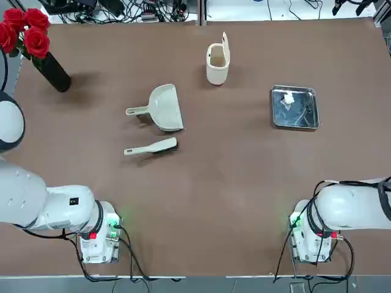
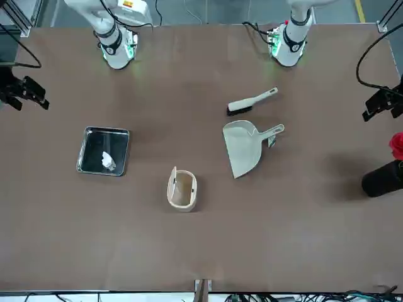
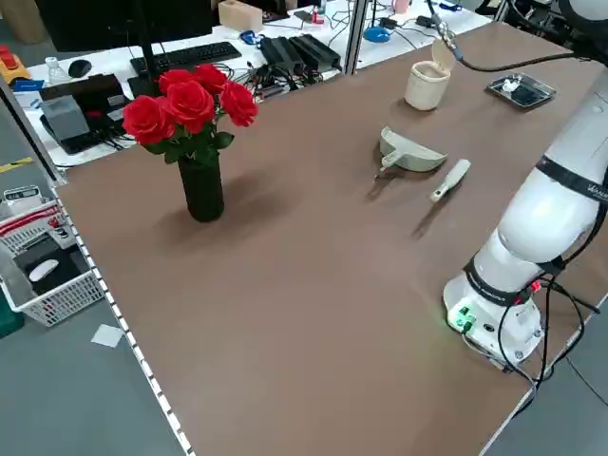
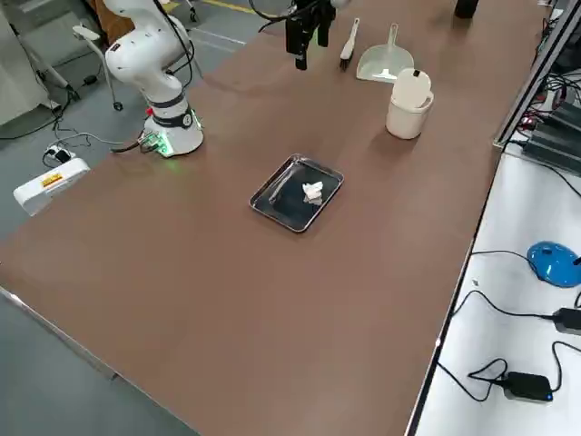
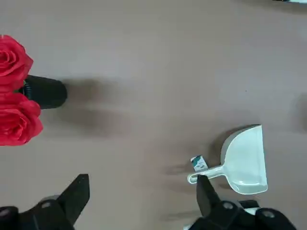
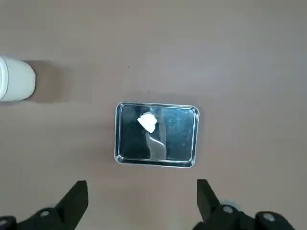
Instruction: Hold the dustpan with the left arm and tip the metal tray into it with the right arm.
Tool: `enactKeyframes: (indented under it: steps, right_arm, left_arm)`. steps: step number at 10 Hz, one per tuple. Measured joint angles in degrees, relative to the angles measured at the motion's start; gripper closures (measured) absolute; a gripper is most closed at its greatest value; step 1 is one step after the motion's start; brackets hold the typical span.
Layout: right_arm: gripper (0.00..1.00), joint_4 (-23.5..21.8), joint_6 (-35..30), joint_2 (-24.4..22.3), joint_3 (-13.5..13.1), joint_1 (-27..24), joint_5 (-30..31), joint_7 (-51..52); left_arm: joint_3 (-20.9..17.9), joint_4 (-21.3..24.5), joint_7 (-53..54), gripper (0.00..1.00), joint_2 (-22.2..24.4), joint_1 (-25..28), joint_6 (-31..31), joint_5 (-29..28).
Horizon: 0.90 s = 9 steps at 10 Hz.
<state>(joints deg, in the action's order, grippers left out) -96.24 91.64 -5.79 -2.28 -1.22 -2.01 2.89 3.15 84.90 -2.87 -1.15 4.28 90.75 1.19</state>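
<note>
A small tag [image 2: 272, 142] sticks out from under the dustpan's handle [image 2: 272, 131], so it will stay attached and come along when I pick up the dustpan.
The cream dustpan [image 1: 166, 108] lies flat left of the table's centre, its handle toward the robot's left. My left gripper [image 5: 142, 187] hangs open high above the table, off to the side of the dustpan [image 5: 244, 160], holding nothing. The metal tray [image 1: 305, 113] sits flat on the right half with a crumpled white scrap [image 1: 288, 97] inside. High over the tray [image 6: 180, 134], my right gripper [image 6: 141, 189] is open and empty. In the front view both grippers show at the picture's edges, right gripper [image 2: 25, 100] and left gripper [image 2: 382, 110].
A cream hand brush [image 1: 151, 148] lies just nearer the robot than the dustpan. A small cream bin [image 1: 217, 61] with its lid up stands at the back centre. A black vase of red roses [image 1: 49, 64] stands at the back left.
</note>
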Motion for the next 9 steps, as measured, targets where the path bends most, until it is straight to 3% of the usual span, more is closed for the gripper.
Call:
enactKeyframes:
  steps: [6,9]
  right_arm:
    - [0.00,-0.10,0.25,0.00,0.06,0.00,0.00,0.00]
    - [0.00,0.02,1.03,-0.02,0.07,0.00,0.00,0.00]
  left_arm:
    - [4.66,0.07,24.93,0.02,-1.70,-1.87,-0.12,0.16]
    - [5.80,3.38,38.14,0.03,-2.54,-3.02,-0.99,1.41]
